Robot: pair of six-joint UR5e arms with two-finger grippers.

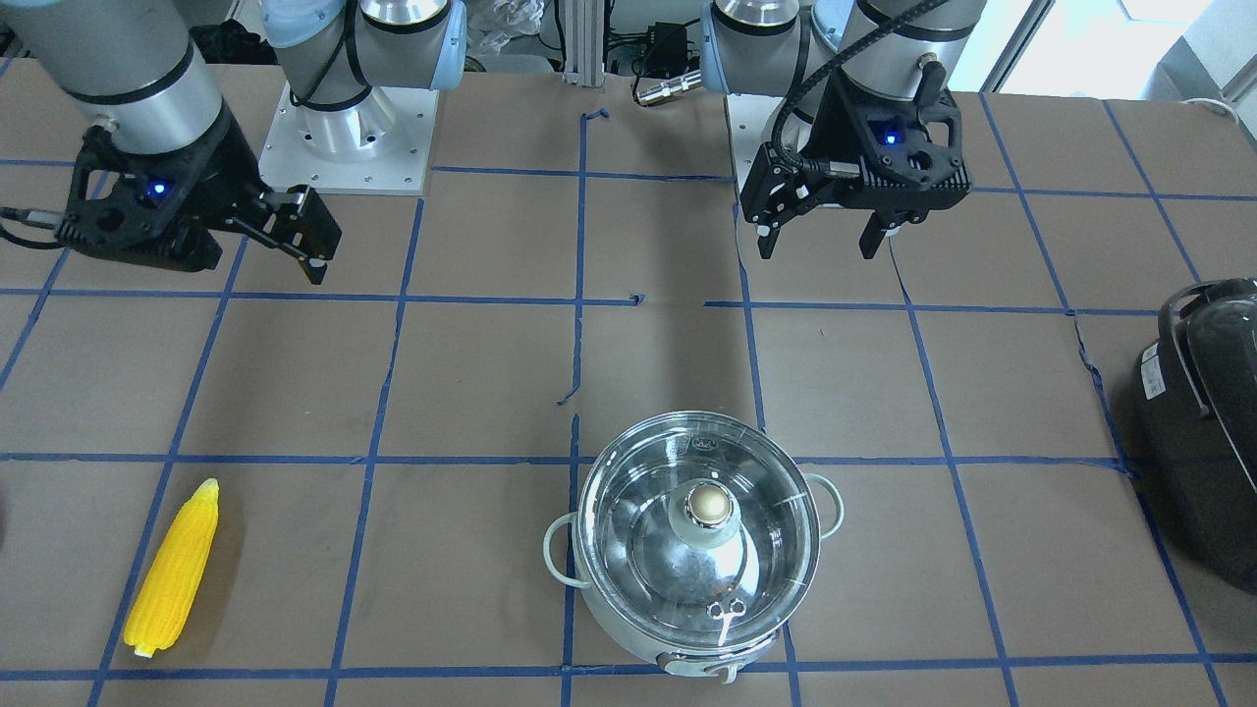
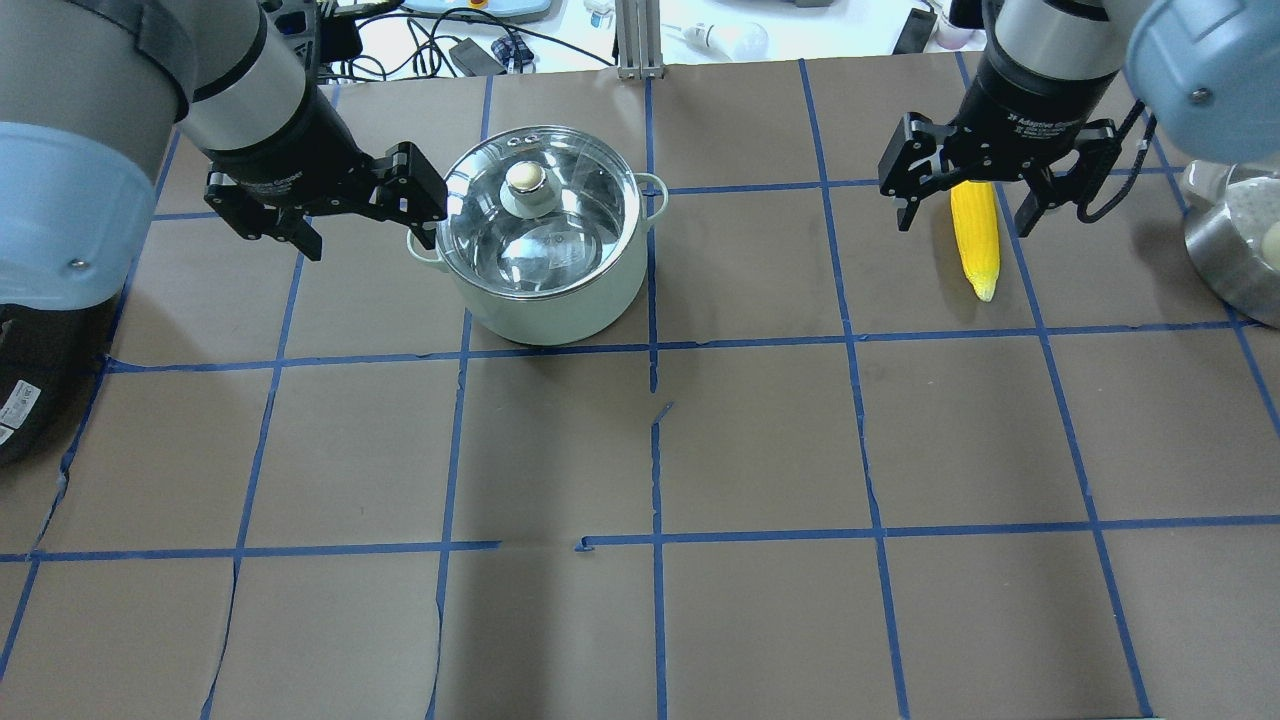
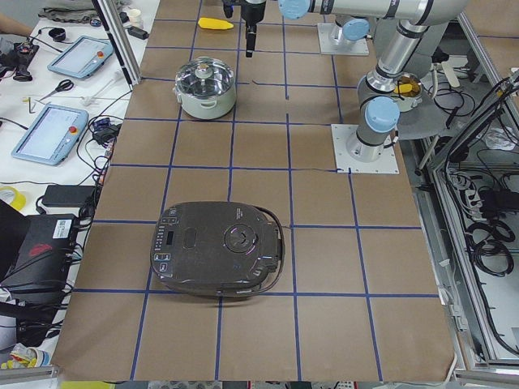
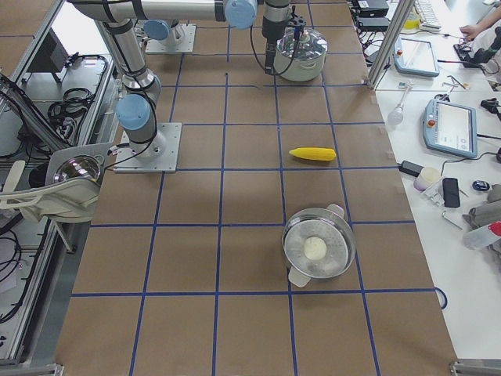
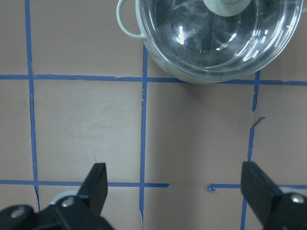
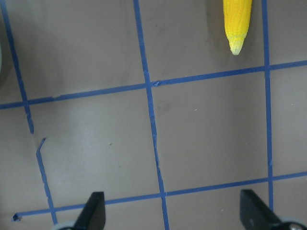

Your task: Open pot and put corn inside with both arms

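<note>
I expect the yellow corn (image 1: 175, 570) to lie completely inside the pot's rim when I lower it in, because it is shorter than the pot's opening (image 1: 701, 532) is wide.
The pot (image 1: 628, 628) stands on the table with its glass lid (image 1: 699, 530) on and a cream-white knob (image 1: 709, 504) on top. It also shows in the overhead view (image 2: 545, 290) and at the top of the left wrist view (image 5: 216, 52). My left gripper (image 1: 817, 250) is open and empty, raised above the table on the robot's side of the pot, apart from it. The yellow corn (image 1: 175, 574) lies flat on the table. My right gripper (image 1: 312, 257) is open and empty, raised, with the corn (image 6: 237, 21) ahead of its fingers.
A big black appliance (image 1: 1203, 412) with a handle sits toward the table's end on my left. A second steel pot (image 4: 317, 251) with a white ball inside sits toward the end on my right. Blue tape lines grid the brown tabletop.
</note>
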